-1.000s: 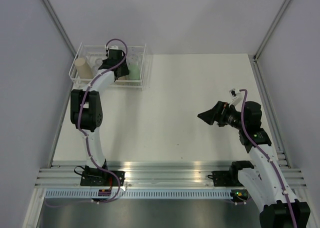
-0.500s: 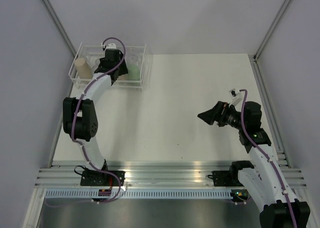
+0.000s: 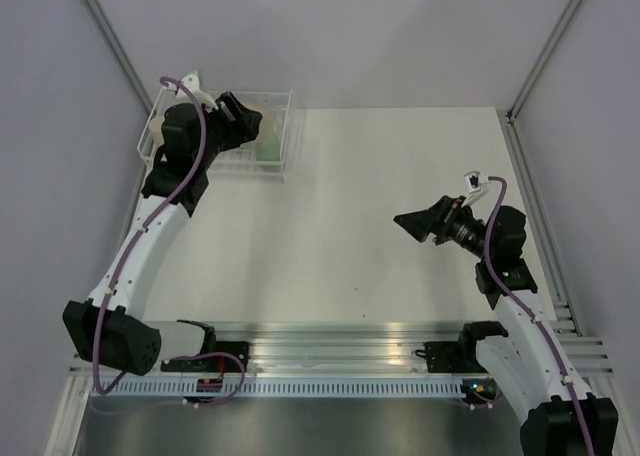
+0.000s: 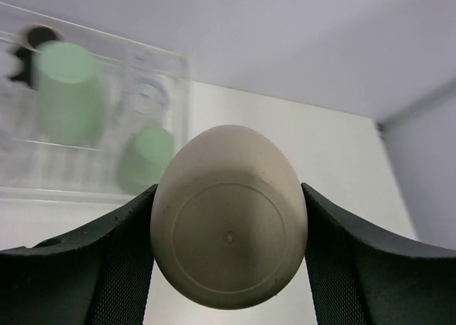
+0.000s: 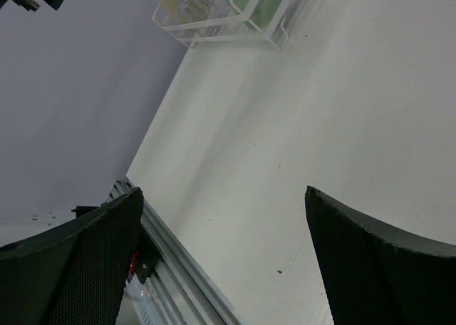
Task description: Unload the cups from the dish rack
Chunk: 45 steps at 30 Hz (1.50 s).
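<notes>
The tan cup (image 4: 229, 238) is held near its bottom by my left gripper, so the cup's rim (image 3: 268, 123) is free. My open right gripper should keep coming until it straddles the cup's rim.
My left gripper (image 3: 243, 119) is shut on a tan cup (image 4: 229, 246), held bottom toward the wrist camera, over the white wire dish rack (image 3: 288, 148) at the table's far left. Its fingers (image 4: 117, 268) press on both sides of the cup. In the left wrist view the rack (image 4: 92, 191) holds two mint green cups, one upright (image 4: 68, 90) and one nearer (image 4: 144, 159), a clear cup (image 4: 146, 97) and a small black object (image 4: 32, 36). A green cup (image 3: 268, 141) also shows in the top view. My right gripper (image 3: 415, 224) hangs open and empty over the table's right side.
Grey walls with metal posts close in the white table (image 3: 350, 226) at the back and sides. An aluminium rail (image 3: 330, 341) carrying the arm bases runs along the near edge. The right wrist view shows the rack (image 5: 271, 36) far off and the rail (image 5: 185, 268).
My left arm has swung its elbow out to the left and its gripper has risen over the rack with the tan cup. My right gripper has tilted up slightly.
</notes>
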### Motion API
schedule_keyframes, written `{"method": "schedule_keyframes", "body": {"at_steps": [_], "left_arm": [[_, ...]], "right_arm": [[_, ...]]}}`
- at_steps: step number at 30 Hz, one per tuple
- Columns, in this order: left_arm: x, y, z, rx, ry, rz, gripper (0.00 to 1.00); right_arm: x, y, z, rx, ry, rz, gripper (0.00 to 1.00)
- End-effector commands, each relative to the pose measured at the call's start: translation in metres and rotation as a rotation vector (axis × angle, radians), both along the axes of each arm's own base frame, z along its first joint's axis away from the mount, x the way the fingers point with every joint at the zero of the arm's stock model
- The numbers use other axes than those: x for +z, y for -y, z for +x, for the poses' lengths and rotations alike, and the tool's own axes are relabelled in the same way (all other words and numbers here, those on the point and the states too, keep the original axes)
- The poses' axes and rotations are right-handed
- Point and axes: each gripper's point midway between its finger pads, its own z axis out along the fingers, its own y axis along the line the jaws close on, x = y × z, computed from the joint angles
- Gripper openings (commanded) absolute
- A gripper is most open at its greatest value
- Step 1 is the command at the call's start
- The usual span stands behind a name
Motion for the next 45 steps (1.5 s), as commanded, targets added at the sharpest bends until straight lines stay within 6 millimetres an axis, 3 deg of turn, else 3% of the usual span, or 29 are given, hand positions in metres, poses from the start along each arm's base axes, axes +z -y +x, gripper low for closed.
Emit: {"method": "schedule_keyframes", "body": {"at_steps": [1,2,4,5,7,10,12,13,14,15,17,18,22,25,34,40,45], "left_arm": [[0.014,0.081,-0.056,-0.398,-0.017,-0.228,0.02],[0.002,0.093,-0.070,-0.470,-0.039,-0.275,0.02],[0.016,0.118,-0.113,-0.678,-0.043,-0.437,0.02],[0.011,0.124,-0.123,-0.740,-0.004,-0.479,0.02],[0.020,0.128,-0.152,-0.828,-0.005,-0.579,0.02],[0.008,0.129,-0.178,-0.893,-0.037,-0.663,0.02],[0.018,0.129,-0.192,-0.952,-0.019,-0.747,0.02],[-0.001,0.131,-0.196,-0.968,-0.079,-0.796,0.02],[0.014,0.129,-0.207,-1.039,0.037,-0.814,0.02],[0.014,0.128,-0.213,-1.053,-0.027,-0.926,0.02],[-0.005,0.128,-0.214,-1.069,-0.056,-1.004,0.02],[-0.004,0.126,-0.218,-1.091,-0.042,-1.032,0.02],[-0.029,0.127,-0.215,-1.040,-0.103,-1.054,0.02],[-0.038,0.129,-0.218,-1.024,-0.116,-1.066,0.02],[-0.066,0.144,-0.231,-1.023,-0.203,-1.098,0.02],[-0.090,0.151,-0.235,-0.992,-0.278,-1.114,0.02],[-0.110,0.155,-0.235,-0.955,-0.349,-1.123,0.02]], "right_arm": [[0.020,-0.014,0.000,0.070,0.085,0.072,0.98],[0.023,-0.017,0.000,0.080,0.114,0.076,0.98],[0.024,-0.026,-0.005,0.117,0.122,0.095,0.98],[0.026,-0.029,-0.007,0.132,0.151,0.109,0.98],[0.032,-0.036,-0.013,0.152,0.165,0.154,0.98],[0.035,-0.039,-0.017,0.147,0.211,0.179,0.98],[0.031,-0.044,-0.018,0.166,0.211,0.192,0.98],[0.037,-0.047,-0.020,0.180,0.231,0.216,0.98],[0.029,-0.051,-0.017,0.191,0.201,0.222,0.98],[0.028,-0.058,-0.021,0.218,0.196,0.235,0.98],[0.029,-0.065,-0.021,0.234,0.206,0.262,0.98],[0.031,-0.072,-0.023,0.248,0.209,0.271,0.98],[0.037,-0.090,-0.024,0.279,0.235,0.271,0.98],[0.043,-0.104,-0.022,0.301,0.250,0.252,0.98],[0.032,-0.140,-0.010,0.337,0.217,0.231,0.96],[0.033,-0.155,-0.008,0.360,0.219,0.218,0.79],[0.028,-0.164,-0.008,0.358,0.235,0.153,0.49]]}}
